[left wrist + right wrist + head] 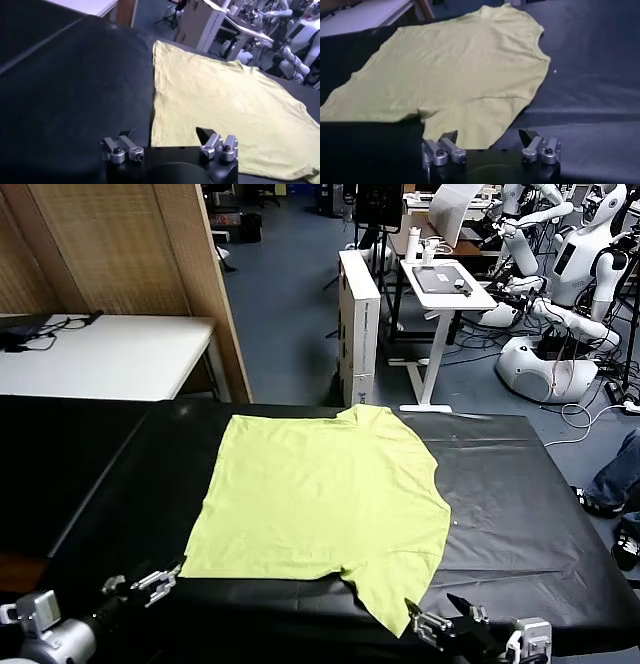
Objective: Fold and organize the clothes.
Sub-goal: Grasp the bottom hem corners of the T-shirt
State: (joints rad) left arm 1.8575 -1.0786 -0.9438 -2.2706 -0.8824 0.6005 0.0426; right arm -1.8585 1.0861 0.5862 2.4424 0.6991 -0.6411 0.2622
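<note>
I keep moving my left gripper until its open fingers straddle the hem's near corner (189,571) and then close them, because the shirt's flat hem (154,110) runs into the gap between them.
The lime yellow-green T-shirt (320,499) lies spread flat on the black table (520,484), one sleeve pointing toward the near edge and the other toward the far edge. My left gripper (150,577) is open and empty at the near left, just off the shirt's near left corner; in the left wrist view (165,136) the shirt (225,95) lies just ahead of it. My right gripper (440,614) is open and empty at the near right, at the tip of the near sleeve; in the right wrist view (487,135) the sleeve (470,120) lies between its fingers.
A white table (110,354) and a wooden partition (130,244) stand at the far left. A white cardboard box (358,314), a white desk (445,284) and white robots (560,304) stand beyond the far edge.
</note>
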